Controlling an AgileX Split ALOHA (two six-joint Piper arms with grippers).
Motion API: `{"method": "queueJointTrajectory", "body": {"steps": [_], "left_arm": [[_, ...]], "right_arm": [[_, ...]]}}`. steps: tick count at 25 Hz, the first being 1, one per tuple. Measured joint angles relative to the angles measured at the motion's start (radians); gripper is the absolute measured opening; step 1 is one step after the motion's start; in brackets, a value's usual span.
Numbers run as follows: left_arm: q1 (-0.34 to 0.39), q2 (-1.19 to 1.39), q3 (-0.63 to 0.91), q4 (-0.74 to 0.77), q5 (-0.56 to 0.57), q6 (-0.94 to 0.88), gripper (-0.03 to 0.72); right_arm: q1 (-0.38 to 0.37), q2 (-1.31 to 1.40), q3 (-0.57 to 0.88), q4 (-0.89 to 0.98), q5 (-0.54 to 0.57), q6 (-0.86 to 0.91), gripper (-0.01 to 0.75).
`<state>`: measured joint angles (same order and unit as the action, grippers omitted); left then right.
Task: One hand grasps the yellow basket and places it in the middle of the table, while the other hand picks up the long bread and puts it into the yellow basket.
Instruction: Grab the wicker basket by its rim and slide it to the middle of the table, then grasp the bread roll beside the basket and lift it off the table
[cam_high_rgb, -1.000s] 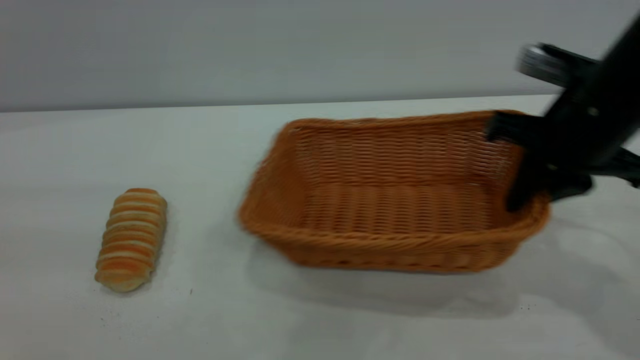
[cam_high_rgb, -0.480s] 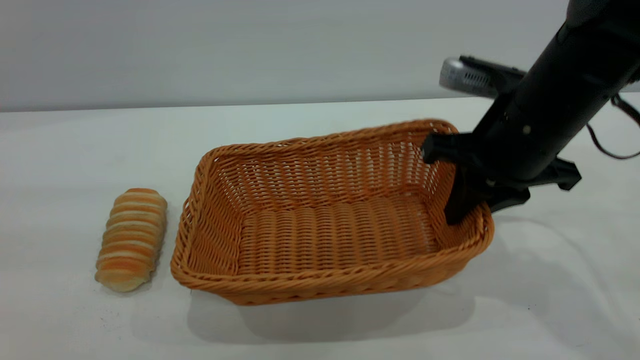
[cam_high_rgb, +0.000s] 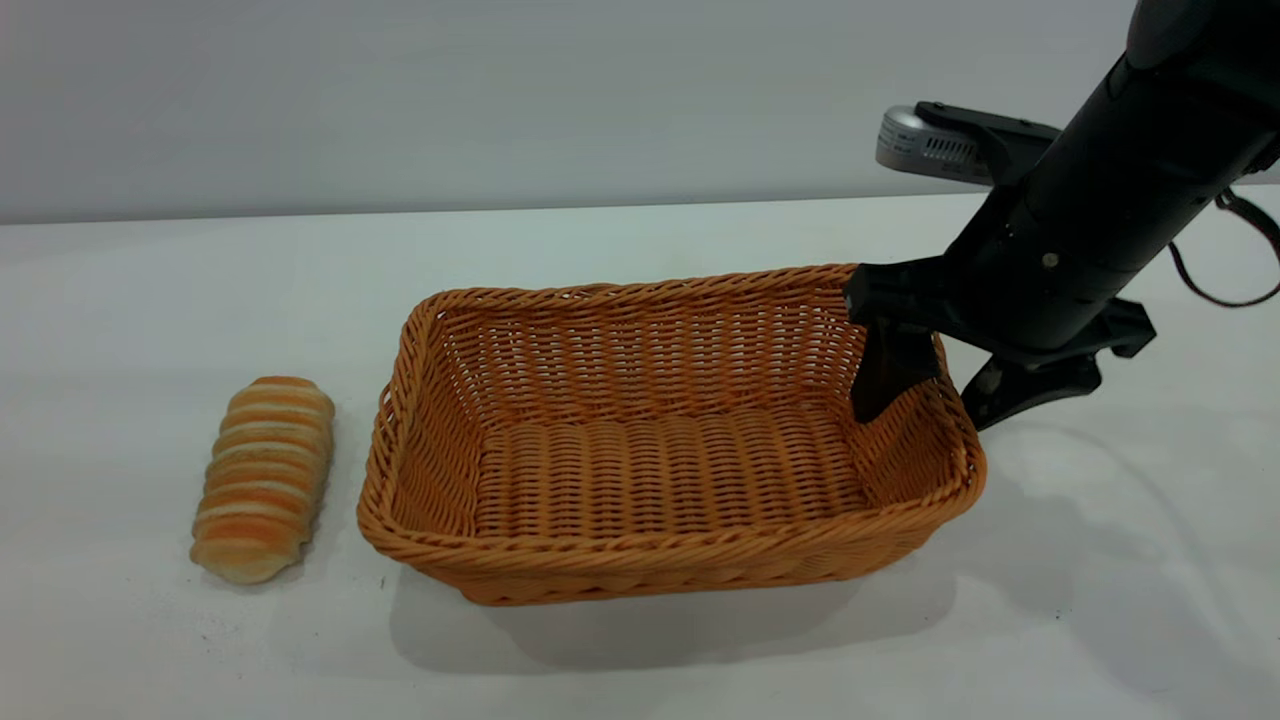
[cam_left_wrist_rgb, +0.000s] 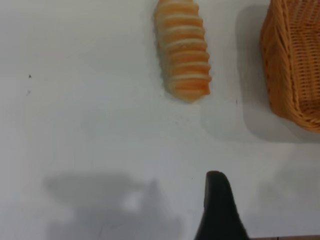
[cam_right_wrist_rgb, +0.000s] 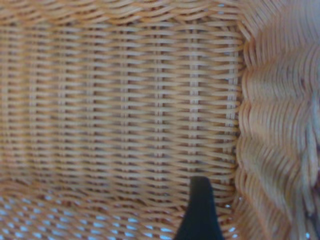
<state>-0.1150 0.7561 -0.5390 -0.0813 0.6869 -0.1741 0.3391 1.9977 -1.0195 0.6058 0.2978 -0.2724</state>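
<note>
The long bread (cam_high_rgb: 265, 480) is longer than the brown basket's narrow bottom (cam_high_rgb: 668, 475). The bread will lean at a slant against the basket's far side when I put it in.
The brown basket (cam_high_rgb: 655, 570) rests flat on the white table (cam_high_rgb: 180, 290), about mid-table. My right gripper (cam_high_rgb: 920, 420) stands open astride the basket's right-hand wall, one finger inside and the other outside, with a small gap to the wicker. In the right wrist view the basket's floor (cam_right_wrist_rgb: 125, 100) fills most of the picture behind one dark finger (cam_right_wrist_rgb: 200, 212). The long bread (cam_high_rgb: 263, 478) lies on the table just left of the basket, untouched. The left wrist view has the bread (cam_left_wrist_rgb: 182, 50) and a basket corner (cam_left_wrist_rgb: 292, 60) ahead of my left gripper (cam_left_wrist_rgb: 218, 212), which hangs above bare table.
A grey wall runs behind the table's far edge. A silver wrist camera (cam_high_rgb: 920, 140) and a loose black cable (cam_high_rgb: 1235, 270) ride on the right arm. Open tabletop lies in front of the basket and left of the bread.
The right arm carried the basket leftward toward the bread, then let its raised right end drop flat. The right fingers have spread apart and stayed at about the same height. The bread has not moved.
</note>
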Motion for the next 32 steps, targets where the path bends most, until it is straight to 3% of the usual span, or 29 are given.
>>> {"method": "queueJointTrajectory", "body": {"steps": [5, 12, 18, 26, 32], "left_arm": [[0.000, 0.101, 0.000, 0.000, -0.030, 0.000, 0.540], [0.000, 0.301, 0.000, 0.000, -0.193, 0.000, 0.540], [0.000, 0.484, -0.003, 0.000, -0.323, 0.000, 0.540], [0.000, 0.728, -0.012, 0.000, -0.586, -0.001, 0.540], [0.000, 0.932, -0.087, -0.001, -0.680, -0.003, 0.540]], "right_arm": [[0.000, -0.082, 0.000, -0.053, 0.014, -0.017, 0.665], [0.000, -0.245, 0.000, -0.071, 0.026, -0.026, 0.570], [0.000, -0.355, 0.000, -0.072, 0.035, -0.052, 0.563], [0.000, -0.381, 0.000, -0.071, 0.075, -0.086, 0.562], [0.000, -0.381, 0.000, -0.068, 0.086, -0.105, 0.561]]}}
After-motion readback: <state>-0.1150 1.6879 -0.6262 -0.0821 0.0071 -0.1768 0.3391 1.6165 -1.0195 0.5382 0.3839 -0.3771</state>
